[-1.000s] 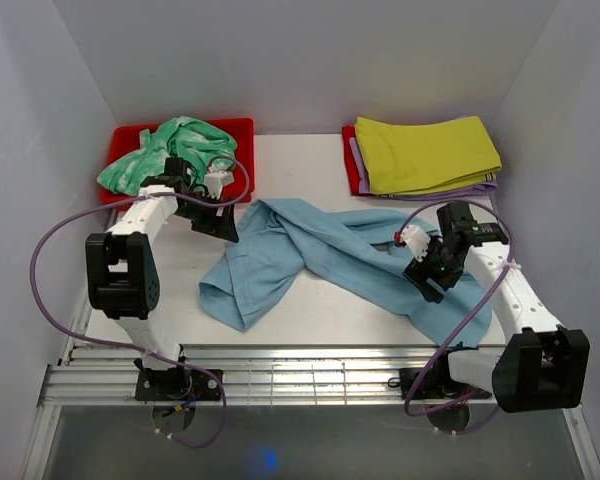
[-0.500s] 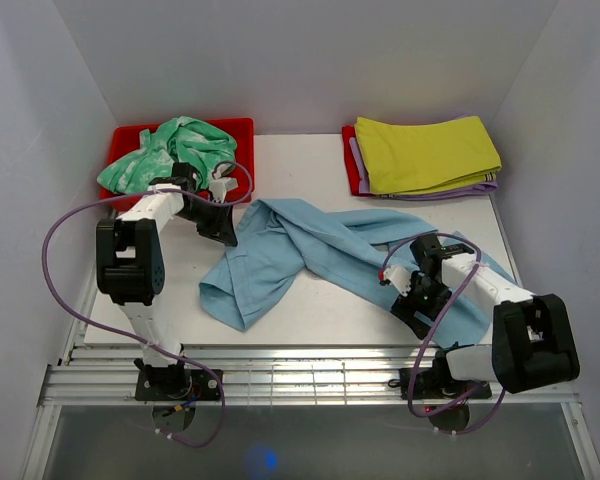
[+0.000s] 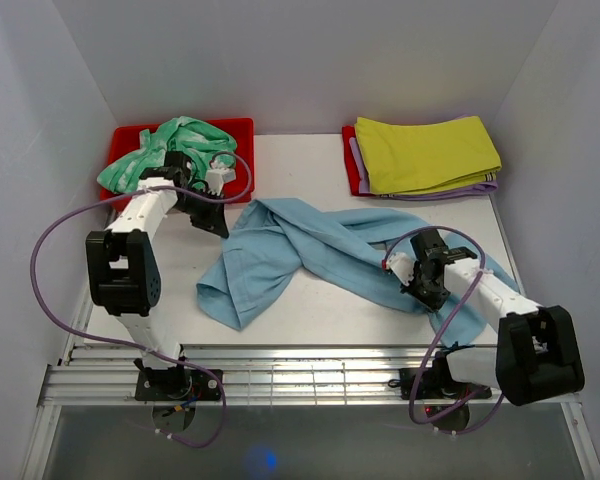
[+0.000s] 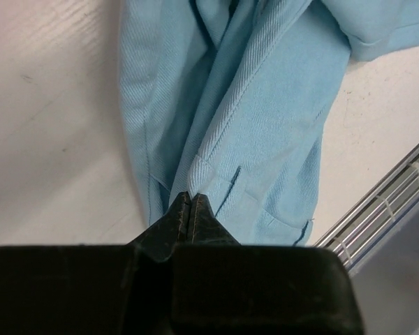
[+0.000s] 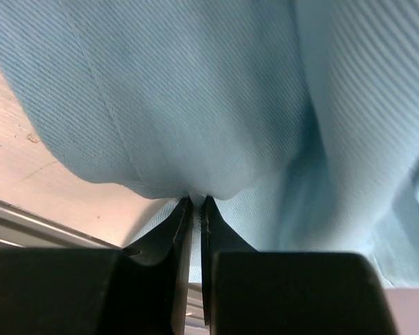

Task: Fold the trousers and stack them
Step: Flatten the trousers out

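The trousers are bunched from waist to leg [image 3: 315, 238], so next my left gripper pulls the waist toward its near corner [image 3: 104, 322] while my right gripper stretches the leg.
The light blue trousers [image 3: 310, 245] lie crumpled across the middle of the table, waist end at the left and legs trailing right. My left gripper [image 3: 220, 222] is shut on the cloth at the waist's far-left edge. In the left wrist view its tips [image 4: 190, 199] meet on a seam fold of the trousers [image 4: 265, 105]. My right gripper [image 3: 425, 290] is shut on a leg near the right end. In the right wrist view a pinch of the trousers [image 5: 195, 91] sits between its tips [image 5: 195, 202].
A red tray [image 3: 242, 128] at the back left holds a green-and-white patterned garment [image 3: 170, 150]. A folded yellow-green cloth [image 3: 425, 150] tops a stack at the back right. A metal rail [image 3: 300, 375] runs along the near edge. White walls close in both sides.
Both grippers have closed on the trousers. The right gripper came down onto the leg; the waist end has shifted a little to the left.
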`<state>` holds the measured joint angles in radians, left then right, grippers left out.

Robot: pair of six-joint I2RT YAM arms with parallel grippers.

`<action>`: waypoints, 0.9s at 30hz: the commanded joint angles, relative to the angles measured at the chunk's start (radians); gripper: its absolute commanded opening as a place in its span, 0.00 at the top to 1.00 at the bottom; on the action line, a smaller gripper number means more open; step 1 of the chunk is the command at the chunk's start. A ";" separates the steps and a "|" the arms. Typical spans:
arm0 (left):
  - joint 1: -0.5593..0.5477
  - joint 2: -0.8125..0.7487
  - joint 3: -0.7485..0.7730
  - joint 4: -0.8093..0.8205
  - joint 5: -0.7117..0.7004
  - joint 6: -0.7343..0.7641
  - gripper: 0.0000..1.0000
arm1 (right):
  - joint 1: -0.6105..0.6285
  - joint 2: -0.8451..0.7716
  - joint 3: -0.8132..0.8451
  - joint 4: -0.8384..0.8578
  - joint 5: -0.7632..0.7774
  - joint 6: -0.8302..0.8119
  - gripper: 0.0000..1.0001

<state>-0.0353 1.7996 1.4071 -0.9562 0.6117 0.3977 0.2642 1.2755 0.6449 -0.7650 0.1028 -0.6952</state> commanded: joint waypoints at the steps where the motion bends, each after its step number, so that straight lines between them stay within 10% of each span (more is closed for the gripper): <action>1: 0.024 -0.091 0.123 -0.073 -0.064 0.101 1.00 | 0.000 -0.100 0.044 0.040 0.035 -0.021 0.92; 16: 0.271 0.176 0.969 -0.219 -0.182 0.378 1.00 | -0.381 -0.056 0.381 -0.092 -0.077 -0.239 0.92; 20: 0.311 0.000 0.804 -0.220 -0.047 0.449 1.00 | -0.447 -0.050 0.421 -0.117 -0.080 -0.317 0.92; 27: 0.544 -0.488 0.059 -0.161 0.051 0.763 1.00 | -0.552 0.019 0.423 -0.105 -0.080 -0.386 0.92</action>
<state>0.3992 1.4952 1.6451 -1.1290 0.5922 0.9512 -0.2604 1.2648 1.0359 -0.8494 0.0006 -1.0229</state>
